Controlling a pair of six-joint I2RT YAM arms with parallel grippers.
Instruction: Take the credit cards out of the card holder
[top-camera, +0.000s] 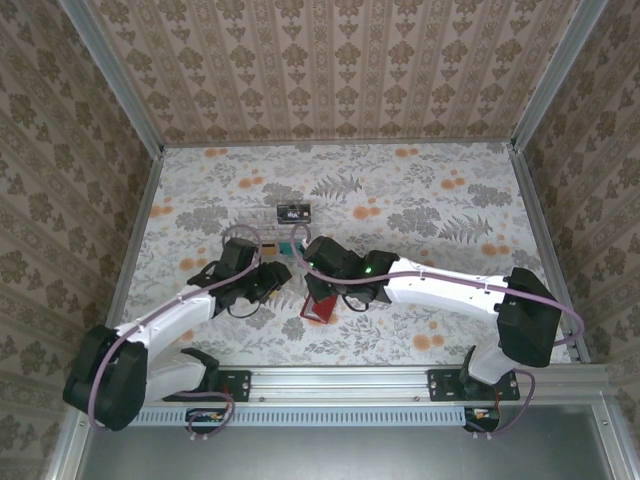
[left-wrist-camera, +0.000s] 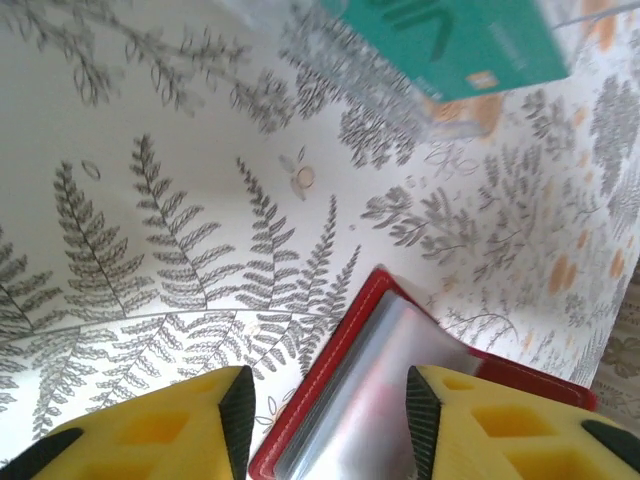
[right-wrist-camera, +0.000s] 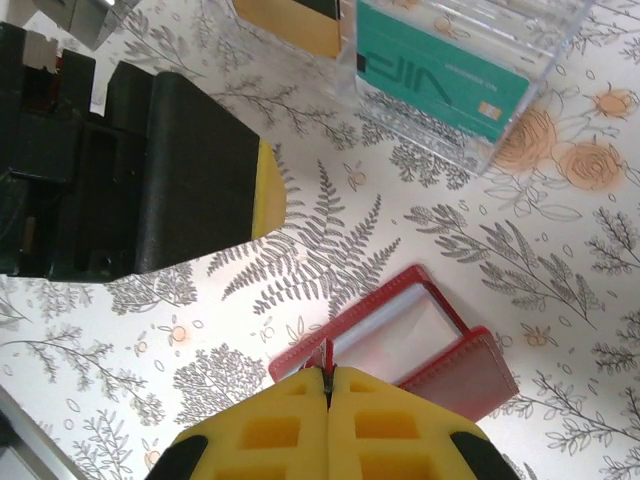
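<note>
The robot's right gripper has its fingers pinching the red flap (right-wrist-camera: 323, 352) and the wallet's clear sleeves (right-wrist-camera: 392, 328) show, so it should keep pulling the flap open until the wallet lies flat.
The card holder (top-camera: 317, 309) is a red wallet lying open on the floral table, its clear sleeves (left-wrist-camera: 380, 390) facing up. My right gripper (right-wrist-camera: 328, 372) is shut on a thin red flap at the wallet's (right-wrist-camera: 405, 335) near edge. Just left of the same wallet my left gripper (left-wrist-camera: 330, 410) is open, with nothing gripped. A teal credit card (right-wrist-camera: 440, 72) lies in the clear plastic tray (right-wrist-camera: 520, 110), beside a yellow one (right-wrist-camera: 290, 25). A black card (top-camera: 293, 212) lies further back. I cannot tell whether any cards sit in the sleeves.
The clear tray (top-camera: 268, 243) stands just behind both grippers, close to the left one (top-camera: 272, 278). The left gripper's black body (right-wrist-camera: 170, 180) is a short way left of the wallet. Patterned walls enclose the table on three sides.
</note>
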